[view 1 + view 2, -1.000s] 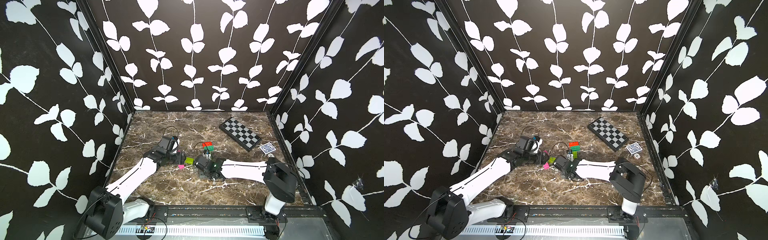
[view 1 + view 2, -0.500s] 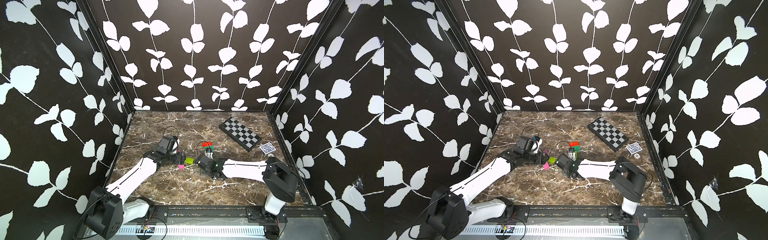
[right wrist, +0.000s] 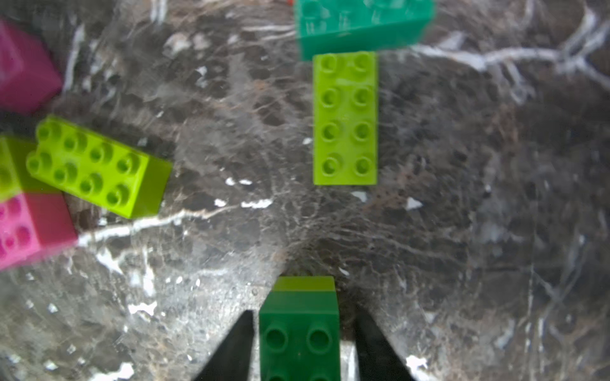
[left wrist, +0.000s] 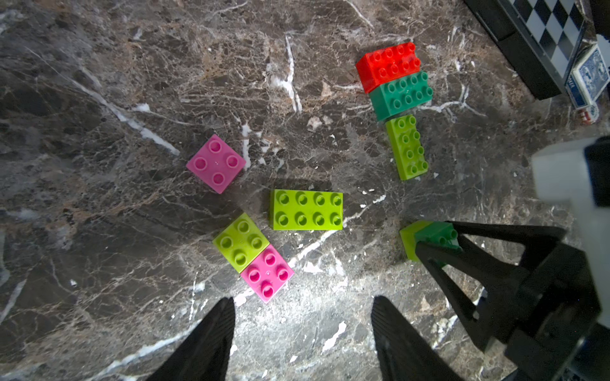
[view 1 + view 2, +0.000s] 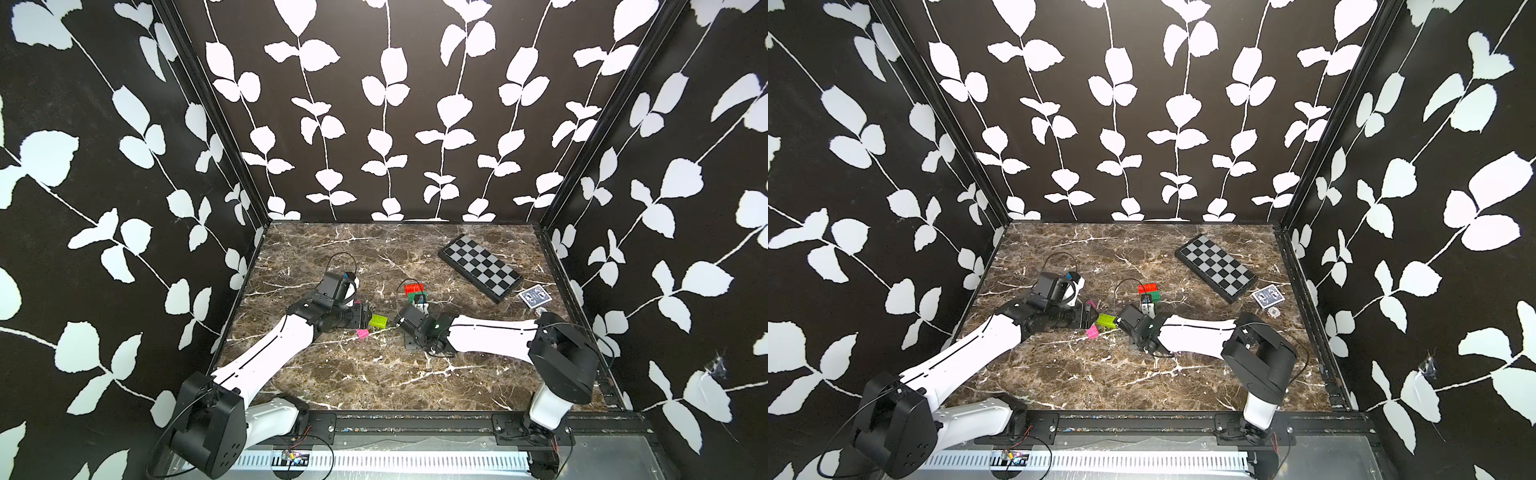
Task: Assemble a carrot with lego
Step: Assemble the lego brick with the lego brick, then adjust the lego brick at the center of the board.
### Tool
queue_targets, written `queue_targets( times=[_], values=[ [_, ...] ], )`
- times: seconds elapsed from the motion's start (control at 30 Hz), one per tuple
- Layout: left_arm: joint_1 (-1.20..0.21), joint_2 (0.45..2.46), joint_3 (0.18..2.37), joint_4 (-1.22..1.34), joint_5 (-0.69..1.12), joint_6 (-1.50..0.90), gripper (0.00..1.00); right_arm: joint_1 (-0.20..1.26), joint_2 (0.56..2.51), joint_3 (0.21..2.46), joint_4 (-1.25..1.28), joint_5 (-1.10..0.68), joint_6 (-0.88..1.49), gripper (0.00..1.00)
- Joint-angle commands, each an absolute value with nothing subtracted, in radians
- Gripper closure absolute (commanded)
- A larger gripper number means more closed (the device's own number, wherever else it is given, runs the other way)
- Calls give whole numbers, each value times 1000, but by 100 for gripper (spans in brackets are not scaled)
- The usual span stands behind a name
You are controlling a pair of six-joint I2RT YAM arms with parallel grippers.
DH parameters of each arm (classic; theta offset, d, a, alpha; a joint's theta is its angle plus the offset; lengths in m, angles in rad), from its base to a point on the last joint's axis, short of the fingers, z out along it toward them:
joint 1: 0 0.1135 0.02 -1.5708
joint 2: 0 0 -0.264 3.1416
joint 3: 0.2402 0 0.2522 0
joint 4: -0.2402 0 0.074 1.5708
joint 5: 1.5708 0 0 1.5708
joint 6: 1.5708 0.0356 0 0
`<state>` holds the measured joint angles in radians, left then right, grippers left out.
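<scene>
My left gripper's fingers have the long lime brick [image 4: 307, 210] by the pink bricks lying lengthwise across their ends, so I should turn the gripper and pinch the brick's long sides [image 4: 308, 228].
There [image 3: 298, 326] is a two-brick stack, dark green on lime, standing on the table. My right gripper [image 3: 302, 311] is open around it, with a gap showing on each side; the left wrist view shows the gripper [image 4: 435, 236] from the side. Loose lego lies around: a red brick [image 4: 389, 66], a green brick [image 4: 401, 94] and a long lime brick [image 4: 407, 146] touch in a row. Another long lime brick [image 4: 306, 209], a small lime brick [image 4: 241, 242] and two pink bricks [image 4: 216, 163] [image 4: 267, 273] lie before my left gripper [image 4: 302, 300], which is open and empty.
A black-and-grey checkered board [image 5: 480, 266] lies at the back right, with a blue card deck [image 5: 535, 297] beside it. Patterned walls close in the marble table [image 5: 374, 374] on three sides. Both arms reach in low from the front rail.
My right gripper's jaws have parted from the dark green and lime stack, which stays on the table. The left arm has not moved.
</scene>
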<state>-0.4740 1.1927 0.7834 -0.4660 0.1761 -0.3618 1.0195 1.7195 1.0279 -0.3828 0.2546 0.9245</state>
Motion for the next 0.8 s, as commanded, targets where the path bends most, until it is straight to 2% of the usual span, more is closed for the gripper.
queue_targets(
  times=[0.0,0.17,0.33,0.47,0.6,0.67,0.77],
  values=[
    [-468,1178,804,-477,170,-361,32,1012,1643,1056,-409,226,891,39],
    [-467,1183,794,-480,182,-374,32,960,1484,1000,-360,191,829,25],
    [-468,1179,764,-534,151,-389,32,818,1333,900,-296,92,699,22],
    [-468,1165,723,-545,97,-419,31,712,1327,812,-175,-3,667,21],
    [-469,1185,721,-551,115,-465,31,706,1422,791,-77,-118,657,28],
    [-474,1199,724,-553,117,-475,32,705,1462,779,-55,-159,667,39],
    [-499,1224,750,-551,110,-474,34,704,1489,724,34,-197,701,48]
  ],
)
